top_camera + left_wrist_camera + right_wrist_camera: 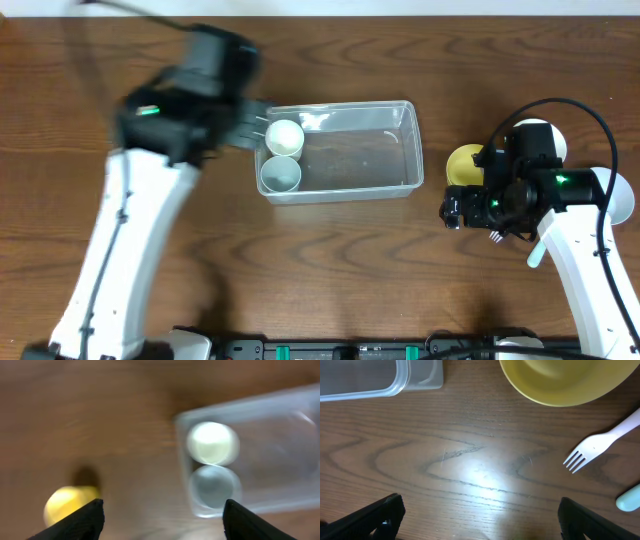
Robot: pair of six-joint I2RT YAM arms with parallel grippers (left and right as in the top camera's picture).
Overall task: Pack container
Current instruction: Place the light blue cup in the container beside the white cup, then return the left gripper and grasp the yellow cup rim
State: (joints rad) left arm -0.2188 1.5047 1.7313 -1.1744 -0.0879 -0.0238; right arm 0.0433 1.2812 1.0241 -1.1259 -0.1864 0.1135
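Note:
The yellow cup [74, 502] stands apart from the clear container, so the robot's open left gripper should go on toward it until the fingers are on either side of its rim [56, 504] before it closes.
The clear container [385, 150] lies mid-table, with a white cup [284, 137] and a pale-blue cup [280, 174] standing inside its left end. My left gripper [257, 125] hovers at the container's left edge, open, with nothing between its fingers. The left wrist view is blurred: the container [270, 450], the white cup [212, 442] and the bluish cup [214, 485] show ahead of the left gripper [162, 520]. My right gripper [453, 211] is open and empty over bare wood, right of the container. In the right wrist view the right gripper [480, 520] has the container's corner [380, 377] at the upper left.
A yellow bowl [464, 163] sits between the container and the right arm, also seen as the yellow bowl [560, 380]. A white fork [600, 445] and a pale-blue object [630, 497] lie to its right. A blurred yellow thing [67, 502] shows at lower left.

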